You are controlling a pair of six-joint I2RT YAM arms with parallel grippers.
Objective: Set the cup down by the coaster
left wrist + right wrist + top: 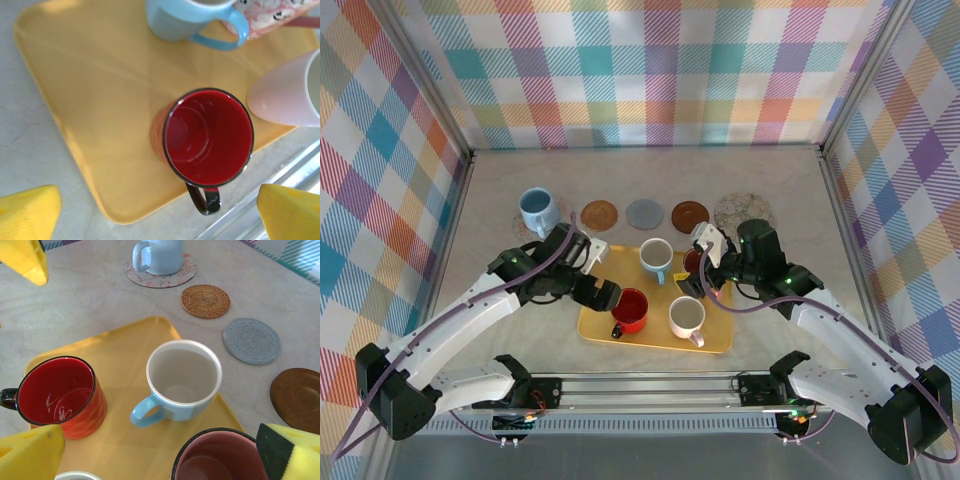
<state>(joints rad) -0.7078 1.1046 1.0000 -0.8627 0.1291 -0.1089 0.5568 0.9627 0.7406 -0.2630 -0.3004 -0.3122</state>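
Note:
The red cup's black handle (617,331) is still lower than my left gripper's open fingers, so I should keep moving down and in until they can close around that handle (206,201).
A yellow tray (600,325) carries several cups. The red cup (630,308) with a black handle stands near the tray's front left corner. My left gripper (598,288) hovers just left of it, open; its yellow pads (27,210) are higher than the red cup (209,136), not around it. A light blue cup (184,377) stands mid-tray. My right gripper (705,268) is open over a patterned cup with a pink inside (220,460), which sits below its pads (30,452). Beyond the tray lie a woven coaster (599,213), a grey coaster (644,213) and a brown coaster (690,214).
A blue mug (538,208) stands on a floral coaster at the back left. Another floral coaster (744,212) lies bare at the back right. A pale pink cup (687,317) sits at the tray's front right. A metal rail (650,385) runs along the near edge.

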